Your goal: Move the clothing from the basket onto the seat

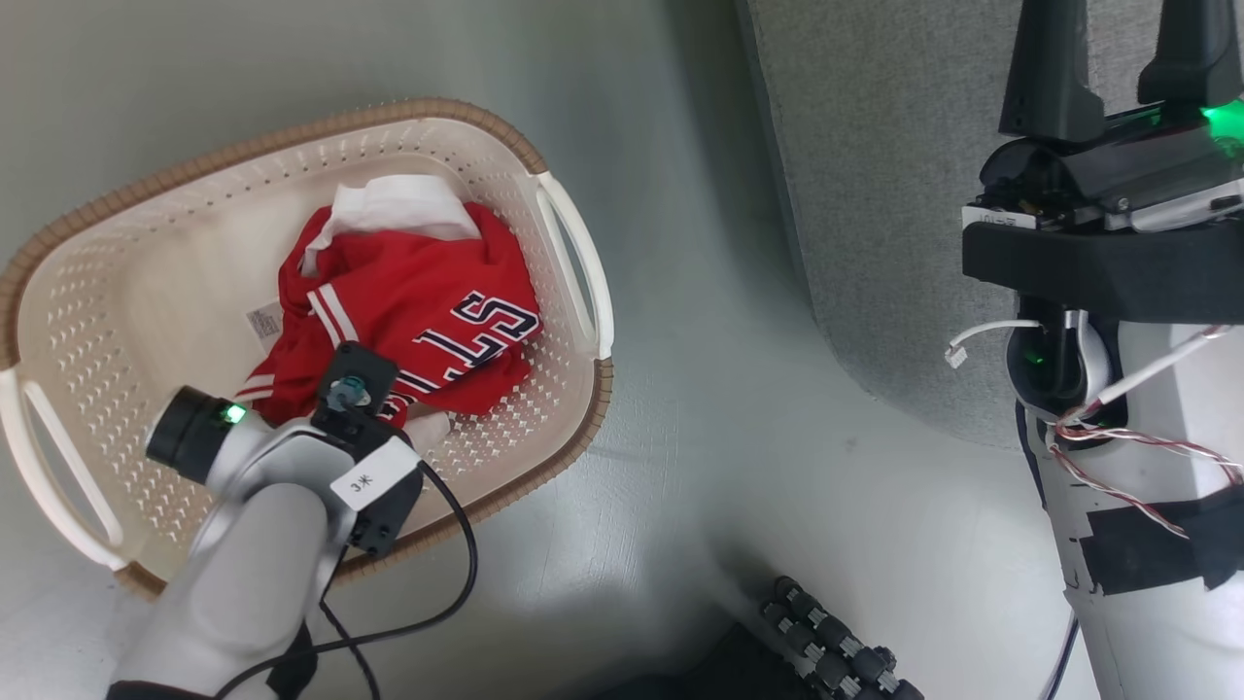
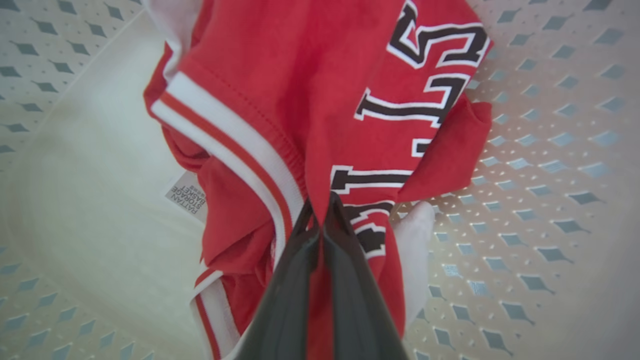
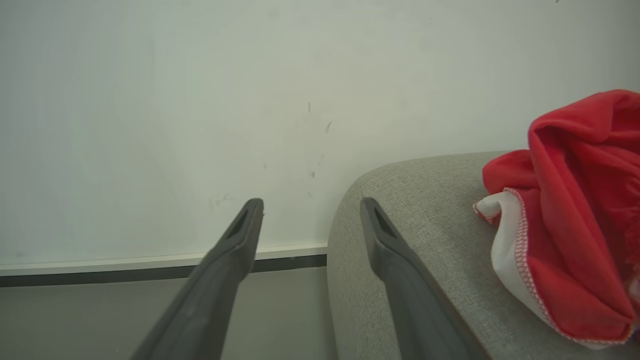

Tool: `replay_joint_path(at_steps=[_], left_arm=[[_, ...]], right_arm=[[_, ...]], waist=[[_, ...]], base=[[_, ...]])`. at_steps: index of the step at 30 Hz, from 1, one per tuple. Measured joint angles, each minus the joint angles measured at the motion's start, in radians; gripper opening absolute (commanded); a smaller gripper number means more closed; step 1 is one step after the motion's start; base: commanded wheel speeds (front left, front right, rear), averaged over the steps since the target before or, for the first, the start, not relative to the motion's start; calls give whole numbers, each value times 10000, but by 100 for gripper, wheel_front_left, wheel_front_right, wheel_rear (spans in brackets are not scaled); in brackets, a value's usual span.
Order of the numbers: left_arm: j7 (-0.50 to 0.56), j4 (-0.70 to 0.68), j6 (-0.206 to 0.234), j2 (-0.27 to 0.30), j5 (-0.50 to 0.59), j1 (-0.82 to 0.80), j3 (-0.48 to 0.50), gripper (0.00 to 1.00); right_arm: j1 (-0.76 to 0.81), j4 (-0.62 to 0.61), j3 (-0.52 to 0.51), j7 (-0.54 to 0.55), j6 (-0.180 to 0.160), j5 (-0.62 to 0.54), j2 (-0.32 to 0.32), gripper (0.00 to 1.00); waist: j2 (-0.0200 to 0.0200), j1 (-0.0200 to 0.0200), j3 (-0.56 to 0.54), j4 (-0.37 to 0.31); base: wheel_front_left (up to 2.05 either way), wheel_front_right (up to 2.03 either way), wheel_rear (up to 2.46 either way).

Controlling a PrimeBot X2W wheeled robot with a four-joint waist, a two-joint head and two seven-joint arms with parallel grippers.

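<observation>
White cloth (image 1: 402,208) is tucked along the red edge. The lettered clothing (image 1: 402,305) will take that white cloth with it, hanging below, when I carry the clothing.
The cream basket (image 1: 573,243) with its brown rim stands on the floor at the left. In it lies a crumpled piece of the clothing (image 1: 428,301), red with white stripes and navy-white letters. My left arm reaches down into the basket, and its wrist (image 1: 360,399) covers the fingers. In the left wrist view my left gripper (image 2: 320,205) is shut on a fold of the lettered clothing (image 2: 280,90). My right gripper (image 3: 311,205) stands open and holds nothing, beside the edge of the grey seat (image 3: 400,225). A plain red garment (image 3: 575,200) with white trim lies on the seat.
The grey seat (image 1: 875,146) fills the upper right of the head view, behind my right gripper (image 1: 1120,39). Pale floor (image 1: 729,408) separates basket and seat. My base's black rollers (image 1: 826,651) sit at the bottom. A white wall (image 3: 175,100) and dark skirting stand beyond the seat.
</observation>
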Motion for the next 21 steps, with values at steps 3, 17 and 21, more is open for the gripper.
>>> replay_joint_path(at_steps=[3, 17, 21], left_arm=[[-222, 65, -36, -178, -54, 0, -35, 0], [-1551, -46, -228, -1007, -347, -2, -199, 0], [-2065, -184, -313, -1135, -625, 1, -201, 0]], right_arm=[[1, 270, -29, -8, 2, 0, 25, 100], [245, 1095, -138, -81, 102, -123, -121, 100], [475, 1342, -182, -81, 146, -211, -253, 100]], waist=[[0, 0, -126, -16], [0, -1, -1072, 400], [0, 0, -1482, 643]], base=[[0, 0, 0], [0, 0, 0], [0, 0, 0]])
